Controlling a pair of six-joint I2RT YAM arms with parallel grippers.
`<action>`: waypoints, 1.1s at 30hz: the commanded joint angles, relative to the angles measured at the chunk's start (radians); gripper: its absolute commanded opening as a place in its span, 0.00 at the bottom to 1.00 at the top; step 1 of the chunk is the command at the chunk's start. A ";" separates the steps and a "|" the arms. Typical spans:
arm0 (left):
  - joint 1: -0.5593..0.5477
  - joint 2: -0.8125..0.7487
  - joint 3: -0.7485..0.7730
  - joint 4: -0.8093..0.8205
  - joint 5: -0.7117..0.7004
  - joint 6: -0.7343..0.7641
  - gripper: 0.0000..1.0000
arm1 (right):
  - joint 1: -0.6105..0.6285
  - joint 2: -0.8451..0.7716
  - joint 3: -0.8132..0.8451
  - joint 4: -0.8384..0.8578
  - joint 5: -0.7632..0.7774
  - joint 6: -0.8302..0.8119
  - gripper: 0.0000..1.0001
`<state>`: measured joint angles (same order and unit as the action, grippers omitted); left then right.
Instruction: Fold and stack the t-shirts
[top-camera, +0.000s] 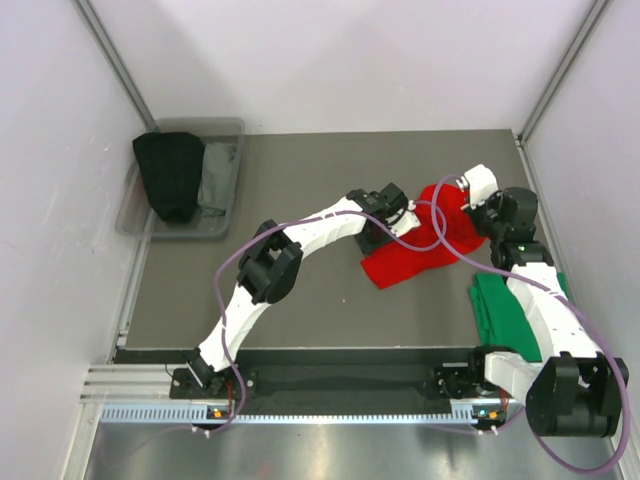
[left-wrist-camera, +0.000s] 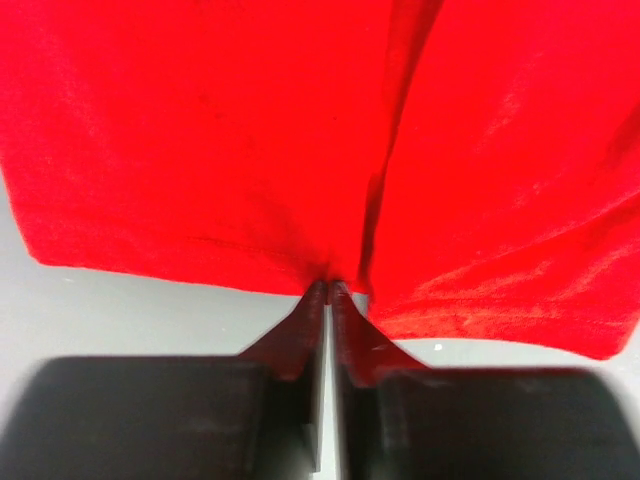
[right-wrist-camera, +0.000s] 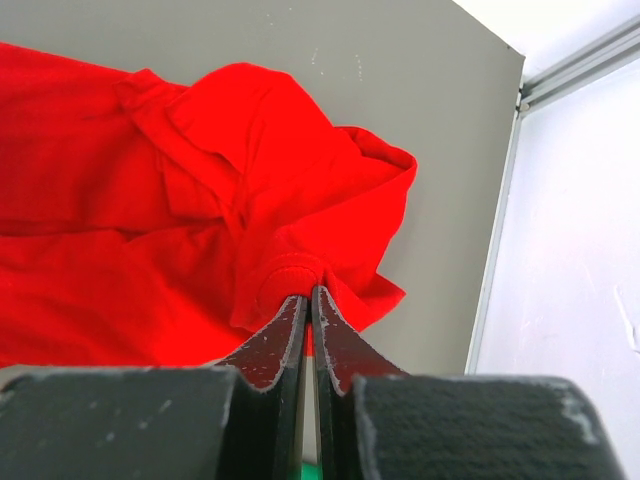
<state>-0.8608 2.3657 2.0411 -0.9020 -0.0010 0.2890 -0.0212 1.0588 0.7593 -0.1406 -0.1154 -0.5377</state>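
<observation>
Next, my left gripper pulls the red t-shirt toward the table's open middle while my right gripper keeps hold of it, because it lies crumpled close to the side wall.
The red t-shirt lies crumpled on the grey table, right of centre. My left gripper is shut on its edge; the left wrist view shows the fingertips pinching the red cloth. My right gripper is shut on the shirt's other side; the right wrist view shows its fingers clamped on a thick red hem or collar. The green t-shirt lies folded at the right, beside my right arm.
A clear plastic bin at the back left holds a black cloth and a grey cloth. White walls enclose the table; metal frame posts stand at the back corners.
</observation>
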 joint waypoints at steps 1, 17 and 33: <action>-0.004 0.009 0.028 -0.023 -0.036 0.016 0.04 | -0.014 -0.003 -0.002 0.053 -0.024 0.015 0.01; 0.080 -0.518 -0.289 0.086 -0.218 0.101 0.00 | -0.014 -0.016 0.112 -0.040 -0.087 0.042 0.01; 0.039 -0.361 -0.240 0.089 -0.033 0.068 0.39 | -0.010 -0.069 0.106 -0.080 -0.099 0.113 0.01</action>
<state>-0.7918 1.9385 1.7283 -0.7864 -0.0879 0.3862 -0.0231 1.0397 0.9054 -0.2405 -0.2127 -0.4503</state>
